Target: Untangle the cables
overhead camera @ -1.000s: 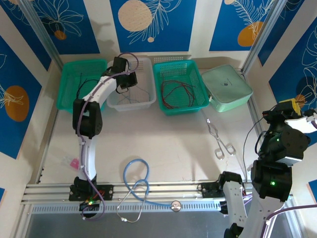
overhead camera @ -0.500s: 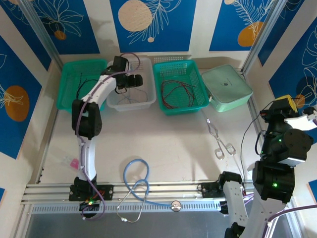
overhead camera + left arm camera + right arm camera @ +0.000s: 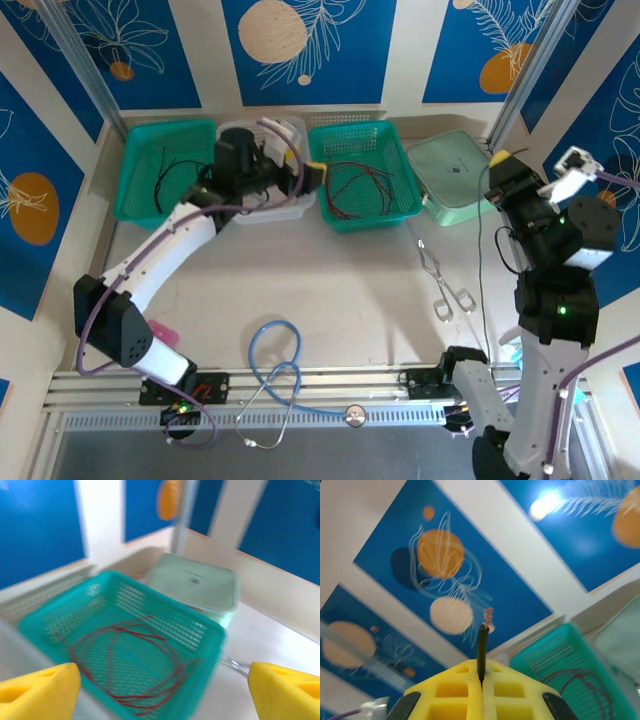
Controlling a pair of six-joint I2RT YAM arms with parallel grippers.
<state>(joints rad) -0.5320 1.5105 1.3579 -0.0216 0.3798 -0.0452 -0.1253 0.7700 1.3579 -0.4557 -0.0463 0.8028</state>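
The black cable point(image 3: 480, 232) hangs in one piece, clear of the baskets, so I expect it alone to follow my left gripper when I carry it over.
Red cables point(image 3: 358, 186) lie curled in the middle teal basket point(image 3: 392, 215); they also show as red cables point(image 3: 135, 665) in the left wrist view. Black cables point(image 3: 165, 170) rest in the left green basket point(image 3: 134, 205). Thin blue-grey cables lie in the white basket point(image 3: 262, 212). My left gripper point(image 3: 306, 178) hovers between the white and teal baskets, open and holding nothing, its yellow fingers point(image 3: 42, 690) wide apart. My right gripper point(image 3: 498, 163) is raised at the right, shut on a black cable point(image 3: 482, 647) with a bare copper tip. That black cable point(image 3: 478, 260) hangs down toward the table.
A mint-green lidded box point(image 3: 458, 175) stands right of the teal basket. Metal tongs point(image 3: 445, 285) lie on the table at the right. A thick light-blue looped tube point(image 3: 275, 360) lies near the front rail. A pink item point(image 3: 160, 330) lies beside the left arm.
My left arm has swung right, from over the white basket to its edge by the teal basket. My right gripper has risen and moved left, with the black cable in it.
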